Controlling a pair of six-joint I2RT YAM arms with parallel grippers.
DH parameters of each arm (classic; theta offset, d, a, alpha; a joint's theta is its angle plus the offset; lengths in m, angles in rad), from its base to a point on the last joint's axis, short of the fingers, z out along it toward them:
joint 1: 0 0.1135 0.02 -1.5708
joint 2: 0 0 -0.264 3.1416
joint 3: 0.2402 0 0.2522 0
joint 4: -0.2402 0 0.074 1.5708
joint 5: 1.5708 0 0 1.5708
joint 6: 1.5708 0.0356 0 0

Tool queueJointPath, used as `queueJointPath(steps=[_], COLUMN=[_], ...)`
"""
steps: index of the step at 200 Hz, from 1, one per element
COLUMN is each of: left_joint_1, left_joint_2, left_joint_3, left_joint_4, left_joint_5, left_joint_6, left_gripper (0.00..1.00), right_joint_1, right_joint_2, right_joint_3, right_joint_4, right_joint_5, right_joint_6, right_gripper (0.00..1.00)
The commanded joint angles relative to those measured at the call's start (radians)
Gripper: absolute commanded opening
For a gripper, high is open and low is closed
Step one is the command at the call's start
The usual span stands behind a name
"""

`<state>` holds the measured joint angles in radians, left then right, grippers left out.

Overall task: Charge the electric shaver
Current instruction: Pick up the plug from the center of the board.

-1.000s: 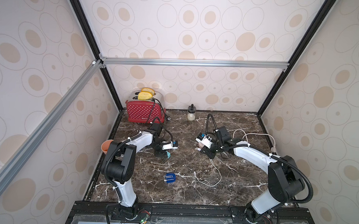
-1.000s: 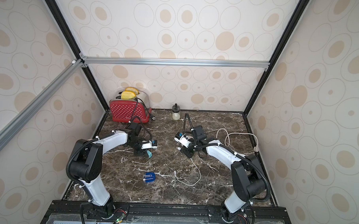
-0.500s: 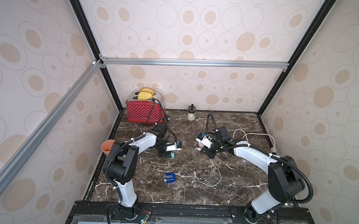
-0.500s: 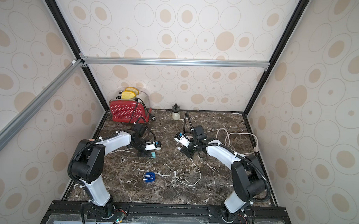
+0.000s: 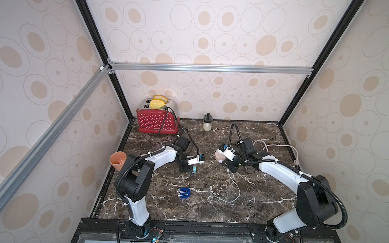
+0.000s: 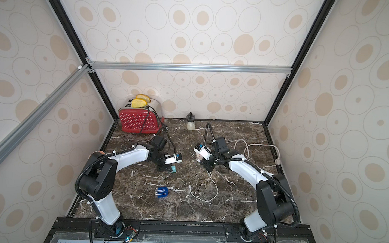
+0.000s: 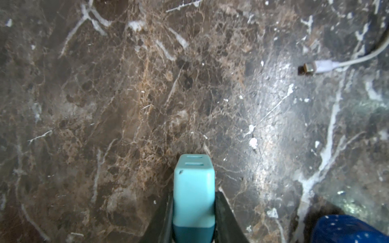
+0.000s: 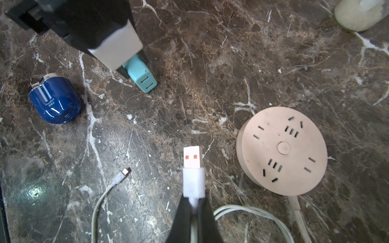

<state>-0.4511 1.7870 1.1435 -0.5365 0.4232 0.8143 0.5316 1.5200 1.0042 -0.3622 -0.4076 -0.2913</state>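
Note:
Next, my left gripper puts the teal cube adapter down and grips it in line, facing the USB plug point(image 8: 192, 157), because the teal cube adapter's slotted end point(image 8: 147, 82) tilts up from the gripper's fingers.
The electric shaver point(image 5: 184, 193) point(image 6: 161, 192) point(image 8: 55, 103), dark blue with pale stripes, lies alone on the marble toward the front. Behind it, my left gripper point(image 5: 188, 169) point(image 7: 193, 197) is shut on a teal cube adapter point(image 7: 193, 185) point(image 8: 140, 76), held low at the table top with its slotted end pointing away. My right gripper point(image 8: 194, 203) point(image 5: 231, 167) is shut on a white cable just behind its USB plug point(image 8: 192, 160), beside the round pink power strip point(image 8: 282, 149) point(image 5: 219, 155). The cable's small end point(image 8: 125, 171) point(image 7: 308, 68) lies loose on the table.
A red toaster point(image 5: 156, 123) stands at the back left with a small jar point(image 5: 207, 123) to its right. An orange cup point(image 5: 118, 160) sits at the left edge. The power strip's cord point(image 5: 277, 147) loops behind my right arm.
My left gripper's jaws have closed on the teal adapter and it has shifted a little to the right. The right arm has moved a little to the right.

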Motion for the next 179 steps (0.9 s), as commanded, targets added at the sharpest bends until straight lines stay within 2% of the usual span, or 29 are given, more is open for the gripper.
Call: queueJointPath(steps=[1,56,121,130,151,179], left_joint_1=[-0.014,-0.116,-0.135,-0.135,-0.135,-0.135], left_joint_2=[-0.041,-0.014,0.000,-0.007,-0.034,-0.065], left_joint_3=[0.022,0.042,-0.011,-0.026,-0.063,-0.092], left_joint_4=[0.016,0.001,0.141,0.157,0.188,0.210], left_joint_5=[0.008,-0.053,-0.061,-0.063,-0.070,-0.092], left_joint_6=[-0.125,-0.246,-0.420,-0.430,-0.454,-0.487], left_gripper=[0.31,0.34,0.35,0.37,0.50,0.59], right_joint_1=[-0.003,-0.004,-0.005,-0.005,-0.006,-0.006], right_joint_2=[-0.023,-0.031,-0.034,-0.036,-0.041,-0.039], right_joint_3=[-0.020,-0.033,-0.035,-0.035,-0.037,-0.035], right_joint_4=[-0.018,-0.004,-0.019,-0.019,-0.016,-0.009], right_joint_5=[-0.010,-0.020,-0.007,-0.007,-0.010,-0.014], right_joint_6=[0.005,0.016,0.012,0.012,0.011,0.010], right_gripper=[0.00,0.00,0.00,0.00,0.00,0.00])
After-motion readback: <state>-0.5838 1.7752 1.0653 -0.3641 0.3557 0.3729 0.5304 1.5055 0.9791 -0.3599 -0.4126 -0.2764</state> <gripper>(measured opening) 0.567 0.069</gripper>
